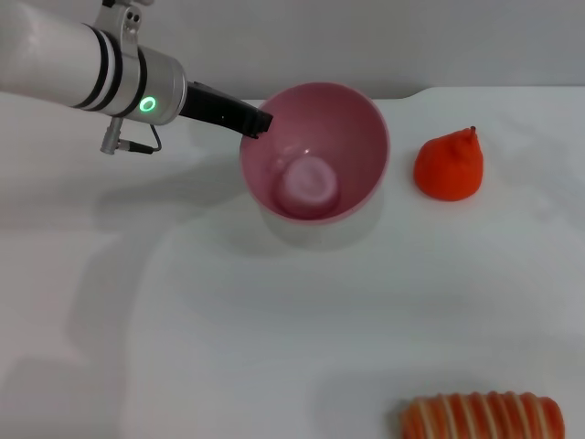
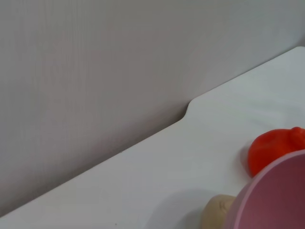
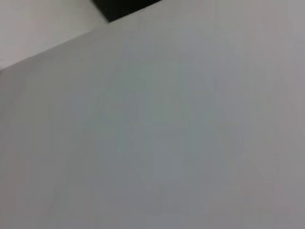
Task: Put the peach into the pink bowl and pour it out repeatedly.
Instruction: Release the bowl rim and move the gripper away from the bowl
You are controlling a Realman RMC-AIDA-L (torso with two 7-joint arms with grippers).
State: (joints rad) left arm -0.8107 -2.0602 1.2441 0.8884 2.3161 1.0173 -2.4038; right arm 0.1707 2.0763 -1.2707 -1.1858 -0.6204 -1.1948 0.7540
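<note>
My left gripper should put the pink bowl down nearer the front (image 1: 268,267), because the bowl is hanging over the beige peach (image 2: 216,213). My right gripper should pick up the peach after that.
The pink bowl (image 1: 315,151) is held off the white table near the back middle, tipped so its opening faces the head camera, with its shadow on the table below it. Nothing (image 1: 309,183) rests inside it. My left gripper (image 1: 258,122) reaches in from the left and is shut on the bowl's left rim. In the left wrist view only a part of the bowl's rim (image 2: 276,195) shows. My right gripper is out of view, and the right wrist view shows only a blank grey surface.
An orange-red pointed fruit (image 1: 450,166) sits to the right of the bowl. An orange-and-white striped item (image 1: 484,418) lies at the front right edge. A beige ball (image 2: 217,212) peeks out behind the bowl. The wall (image 2: 95,71) runs along the table's back edge.
</note>
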